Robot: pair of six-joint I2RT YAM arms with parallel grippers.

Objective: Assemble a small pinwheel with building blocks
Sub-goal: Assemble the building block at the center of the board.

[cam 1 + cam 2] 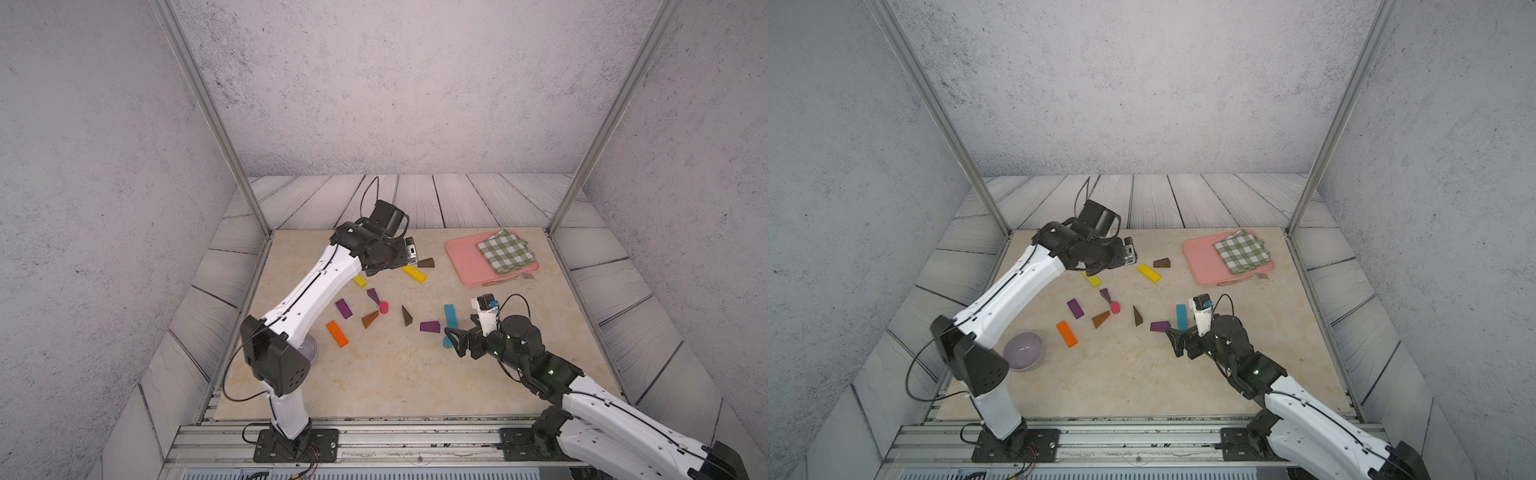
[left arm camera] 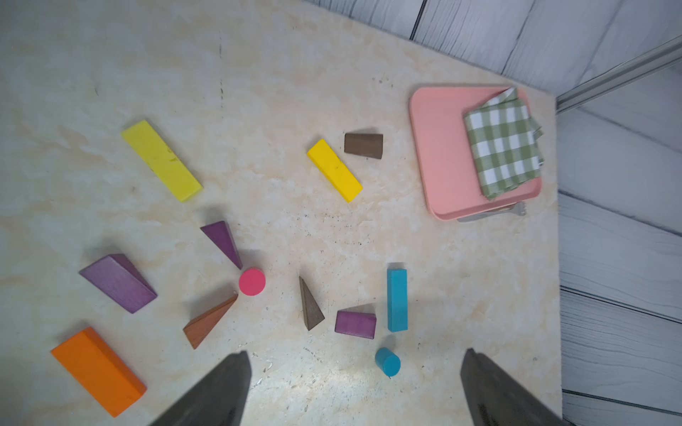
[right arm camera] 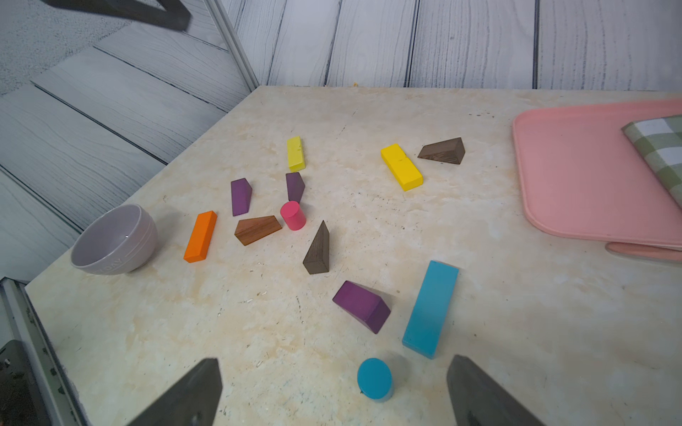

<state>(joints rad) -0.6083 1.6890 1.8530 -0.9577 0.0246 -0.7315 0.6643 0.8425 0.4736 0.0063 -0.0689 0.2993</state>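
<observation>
The nearer dark brown wedge's tip is pointing past the pink cylinder. I should grab the wedge's thick end with my right gripper and turn the wedge's tip toward the cylinder.
The building blocks lie scattered on the marble table. A pink cylinder stands with a purple wedge and a reddish-brown wedge pointing their tips at it. Around them are a purple wedge, an orange bar, two yellow bars, two dark brown wedges, another purple wedge and a teal bar. My left gripper hangs open and empty high over the back left. My right gripper is open in the air above a blue cylinder, not touching it.
A pink tray with a folded green checked cloth sits at the back right, a fork poking out beneath it. A lilac bowl stands at the front left by the left arm's elbow. Metal frame posts rise at the back corners.
</observation>
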